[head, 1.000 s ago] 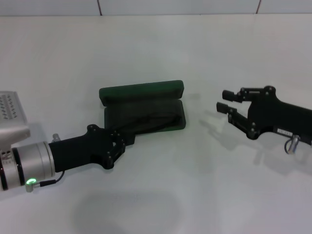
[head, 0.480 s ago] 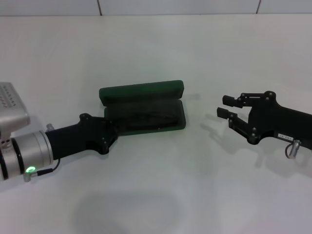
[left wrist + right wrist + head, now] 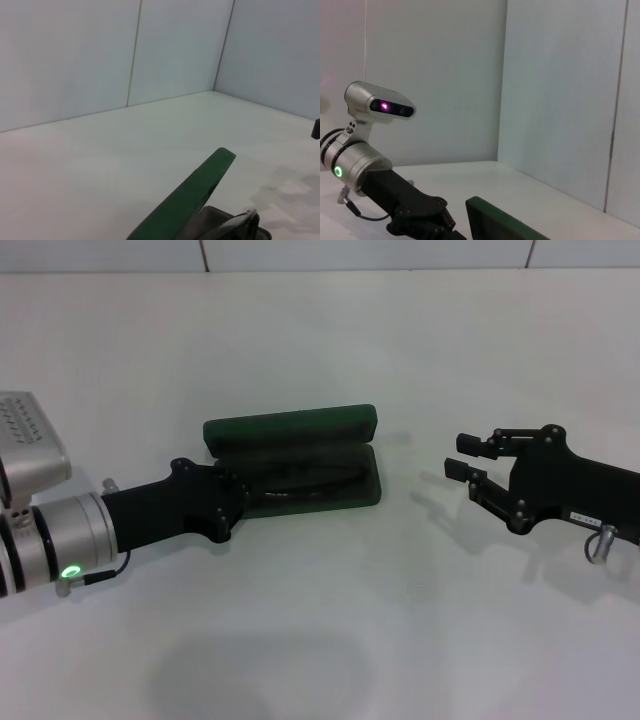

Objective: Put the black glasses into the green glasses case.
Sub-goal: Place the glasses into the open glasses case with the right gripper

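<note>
My left gripper is reaching into the end of the green glasses case (image 3: 254, 507), below the lid's path, so I should pull it back out and push the lid from behind.
The green glasses case (image 3: 290, 428) lies open in the middle of the table, its lid standing at the back. The black glasses (image 3: 312, 480) lie inside its dark lining, only faintly visible. My left gripper (image 3: 234, 508) is at the case's front left corner, touching or nearly touching it. My right gripper (image 3: 463, 457) is open and empty, hovering a short way to the right of the case. The left wrist view shows the green lid's edge (image 3: 192, 197). The right wrist view shows the left gripper (image 3: 427, 222) beside the case's lid (image 3: 500, 222).
The white table (image 3: 320, 640) stretches all around the case. A white wall (image 3: 300, 252) runs along the far edge. The left arm's silver wrist (image 3: 50, 545) lies low over the table at the left.
My left gripper drew back to the left from the case's front left corner, then edged toward it again. My right gripper sank slightly and stayed open.
</note>
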`<state>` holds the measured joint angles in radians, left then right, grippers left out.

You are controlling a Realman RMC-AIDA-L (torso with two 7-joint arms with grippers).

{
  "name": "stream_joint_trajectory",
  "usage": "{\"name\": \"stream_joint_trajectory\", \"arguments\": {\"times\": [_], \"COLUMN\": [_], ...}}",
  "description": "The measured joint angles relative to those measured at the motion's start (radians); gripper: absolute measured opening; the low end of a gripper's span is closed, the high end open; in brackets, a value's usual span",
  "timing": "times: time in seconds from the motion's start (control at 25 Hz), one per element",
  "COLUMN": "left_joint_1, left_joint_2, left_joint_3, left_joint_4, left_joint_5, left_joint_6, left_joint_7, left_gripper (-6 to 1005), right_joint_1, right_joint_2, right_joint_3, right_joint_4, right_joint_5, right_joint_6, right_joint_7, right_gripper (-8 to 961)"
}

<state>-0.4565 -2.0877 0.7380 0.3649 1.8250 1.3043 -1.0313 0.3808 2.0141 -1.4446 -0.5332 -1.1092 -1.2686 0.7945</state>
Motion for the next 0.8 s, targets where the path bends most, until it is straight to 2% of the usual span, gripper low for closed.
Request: {"name": "stream_joint_trajectory", "arguments": {"times": [0.24, 0.56, 0.72, 0.76, 0.8], "left_joint_1": [0.007, 0.026, 0.03, 0.03, 0.029], "left_joint_2": [0.003, 0.027, 0.045, 0.047, 0.047], "left_joint_3": [0.007, 0.003, 0.001, 0.0, 0.0], "left_joint_4": [0.001, 0.004, 0.024, 0.041, 0.06], "left_joint_5": [0.008, 0.0, -0.034, -0.038, -0.039], "left_joint_6": [0.025, 0.164, 0.207, 0.211, 0.214], "left_joint_7": [-0.025, -0.06, -0.123, -0.149, -0.171], "left_gripper": [41, 42, 43, 43, 43], "right_joint_1": [-0.003, -0.008, -0.017, -0.023, -0.024], "right_joint_2": [-0.001, -0.004, -0.013, -0.025, -0.027], "right_joint_3": [0.003, 0.025, 0.029, 0.03, 0.03], "right_joint_4": [-0.001, 0.003, 0.012, 0.035, 0.037], "right_joint_5": [0.002, 0.002, 0.001, 0.0, 0.0], "right_joint_6": [0.002, -0.007, -0.031, -0.069, -0.074], "right_joint_7": [0.0, -0.001, 0.0, 0.0, 0.0], "right_gripper": [256, 262, 264, 265, 266]}}
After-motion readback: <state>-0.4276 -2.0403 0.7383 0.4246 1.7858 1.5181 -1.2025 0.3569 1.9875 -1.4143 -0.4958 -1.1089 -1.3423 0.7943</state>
